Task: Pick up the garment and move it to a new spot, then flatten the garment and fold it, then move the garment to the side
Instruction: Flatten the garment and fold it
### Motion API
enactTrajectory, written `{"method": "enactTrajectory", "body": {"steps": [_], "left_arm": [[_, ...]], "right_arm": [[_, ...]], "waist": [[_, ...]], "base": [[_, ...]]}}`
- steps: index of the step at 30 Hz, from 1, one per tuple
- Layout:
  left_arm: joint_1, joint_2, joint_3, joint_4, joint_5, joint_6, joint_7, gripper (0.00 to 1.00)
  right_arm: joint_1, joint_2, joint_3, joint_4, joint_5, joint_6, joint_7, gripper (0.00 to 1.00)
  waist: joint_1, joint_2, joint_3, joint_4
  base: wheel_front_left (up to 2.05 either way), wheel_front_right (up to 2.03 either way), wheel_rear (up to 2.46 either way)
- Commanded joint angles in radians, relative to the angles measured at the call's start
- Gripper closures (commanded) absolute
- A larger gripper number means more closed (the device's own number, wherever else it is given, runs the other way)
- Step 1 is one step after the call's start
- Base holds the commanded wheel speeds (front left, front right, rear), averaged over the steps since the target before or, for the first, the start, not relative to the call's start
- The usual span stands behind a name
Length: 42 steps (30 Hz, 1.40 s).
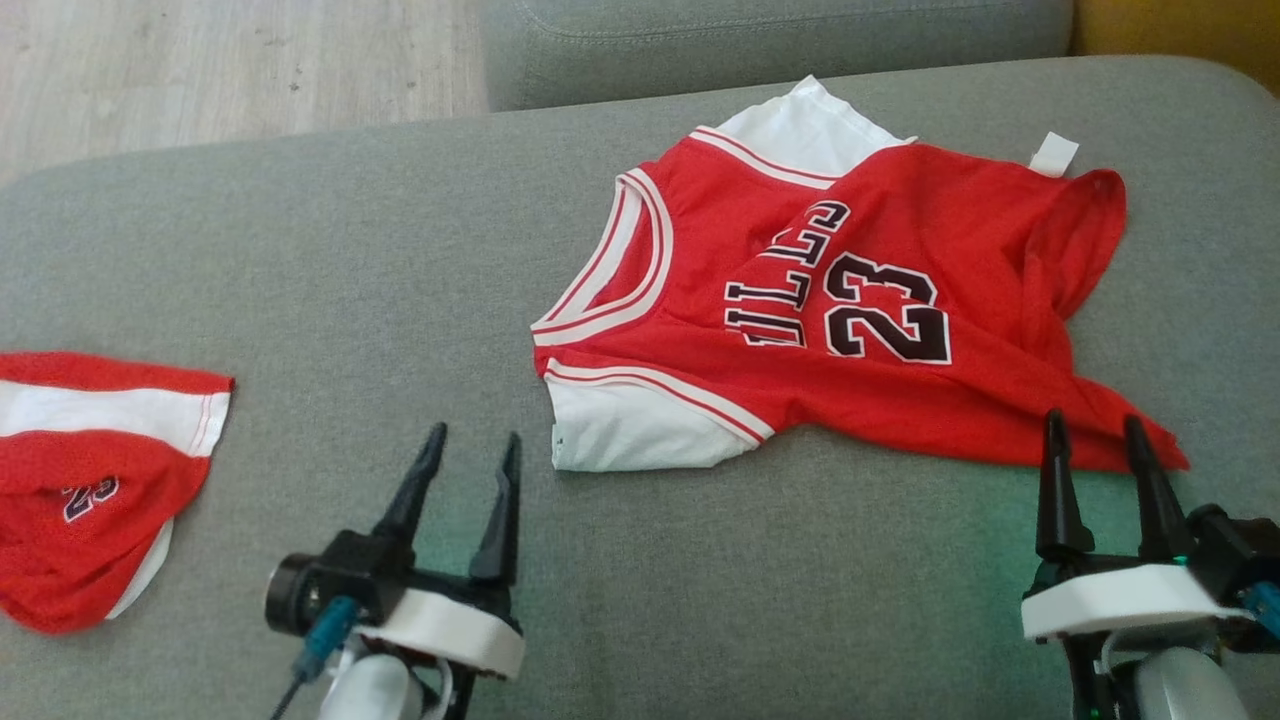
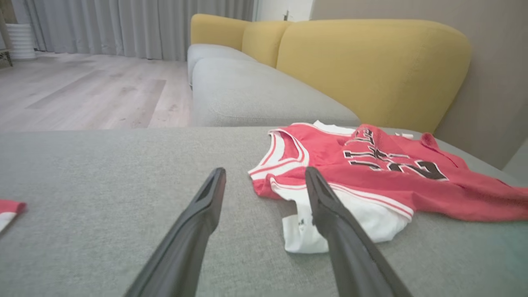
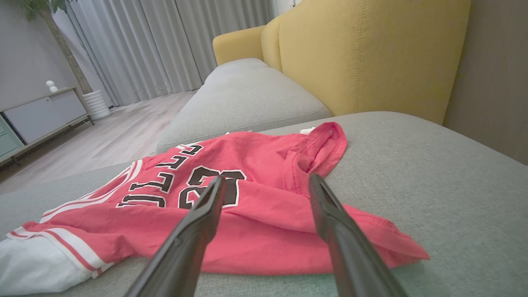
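The red jersey's chest (image 1: pixel 710 282) will open out and show hidden lettering when I pull the white sleeve, because the lettering stops at a crease (image 1: pixel 768 342).
A red jersey (image 1: pixel 850 310) with white trim and the number 23 lies rumpled on the grey sofa cushion (image 1: pixel 330 270), its hem partly folded over. My left gripper (image 1: pixel 475 445) is open just short of the jersey's white sleeve (image 2: pixel 359 218); the left wrist view shows its fingertips (image 2: pixel 216 177) apart, above the cushion. My right gripper (image 1: pixel 1095 430) is open at the jersey's lower red hem (image 3: pixel 264 235). Nothing sits between either pair of fingers.
A second red and white garment (image 1: pixel 90 470) lies crumpled at the cushion's left edge. Another grey seat (image 2: pixel 255 95) and a yellow backrest (image 3: pixel 371 57) stand beyond the jersey. Wooden floor (image 1: pixel 230 70) lies off the far left.
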Motion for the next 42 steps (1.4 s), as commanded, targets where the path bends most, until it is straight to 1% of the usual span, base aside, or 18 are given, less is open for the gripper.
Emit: {"method": "enactTrajectory", "body": {"steps": [1,4,6,10,14,16,18,22,26,30,33,34,35,36,42], "left_arm": [[-0.038,0.005,0.018,-0.016,0.008,-0.007,-0.009,0.00],[-0.063,0.024,-0.038,0.026,0.021,-0.030,-0.009,0.00],[-0.089,0.045,-0.086,0.064,0.027,-0.037,-0.009,0.00],[-0.158,0.089,-0.182,0.154,0.022,-0.041,-0.005,0.00],[-0.236,0.139,-0.267,0.240,0.040,-0.041,-0.002,0.00],[-0.271,0.158,-0.301,0.284,0.057,-0.041,0.004,0.00],[-0.308,0.176,-0.340,0.324,0.105,-0.041,0.004,0.00],[-0.361,0.175,-0.389,0.380,0.143,-0.041,0.000,0.00],[-0.404,0.168,-0.415,0.415,0.157,-0.041,-0.005,0.00],[-0.432,0.168,-0.439,0.404,0.189,-0.024,-0.009,0.00],[-0.426,0.175,-0.464,0.398,0.200,-0.028,-0.009,0.00],[-0.423,0.176,-0.469,0.399,0.198,-0.030,-0.009,0.16],[-0.420,0.176,-0.475,0.399,0.194,-0.031,-0.009,0.73],[-0.418,0.178,-0.483,0.404,0.191,-0.033,-0.009,1.00],[-0.412,0.184,-0.505,0.387,0.166,-0.038,-0.009,1.00]], "right_arm": [[-0.036,-0.007,0.020,-0.035,0.003,0.008,-0.013,0.00],[-0.047,-0.007,0.019,-0.042,-0.001,0.008,-0.013,0.00],[-0.054,-0.007,0.015,-0.047,-0.003,0.008,-0.013,0.00],[-0.060,-0.007,0.016,-0.047,-0.006,0.008,-0.013,0.00],[-0.069,-0.007,0.017,-0.044,-0.009,0.008,-0.013,0.00],[-0.074,-0.007,0.011,-0.045,-0.011,0.008,-0.013,0.00],[-0.080,-0.007,0.009,-0.047,-0.011,0.008,-0.013,0.00],[-0.087,-0.007,0.003,-0.050,-0.011,0.008,-0.013,0.00],[-0.091,-0.007,0.006,-0.051,-0.010,0.008,-0.013,0.00],[-0.094,-0.007,0.010,-0.051,-0.008,0.008,-0.013,0.00],[-0.098,-0.007,0.010,-0.050,-0.004,0.008,-0.014,0.00],[-0.098,-0.007,0.010,-0.050,-0.003,0.008,-0.014,0.00],[-0.099,-0.007,0.010,-0.050,-0.001,0.008,-0.014,0.00],[-0.099,-0.007,0.011,-0.050,0.000,0.008,-0.014,0.00],[-0.092,-0.007,0.016,-0.047,0.004,0.008,-0.014,0.00]], "waist": [[0.0001,0.0000,0.003,-0.003],[0.0001,0.0000,0.013,-0.013],[0.0001,0.0000,0.024,-0.018],[0.0001,0.0000,0.044,-0.031],[0.0001,0.0000,0.062,-0.047],[0.0001,0.0000,0.070,-0.053],[0.0001,0.0000,0.078,-0.060],[0.0001,0.0000,0.089,-0.065],[0.0001,0.0000,0.096,-0.070],[0.0001,0.0000,0.100,-0.074],[0.0001,0.0000,0.098,-0.075],[0.0001,0.0000,0.096,-0.075],[0.0001,0.0000,0.095,-0.075],[0.0001,0.0000,0.094,-0.075],[0.0001,0.0000,0.077,-0.069]], "base": [[0.00,0.00,0.00],[0.00,0.00,0.00],[0.00,0.00,0.00],[0.00,0.00,0.00],[0.00,0.00,0.00],[0.00,0.00,0.00],[0.00,0.00,0.00],[0.00,0.00,0.00],[0.00,0.00,0.00],[0.00,0.00,0.00],[0.00,0.00,0.00],[0.00,0.00,0.00],[0.00,0.00,0.00],[0.00,0.00,0.00],[0.00,0.00,0.00]]}}
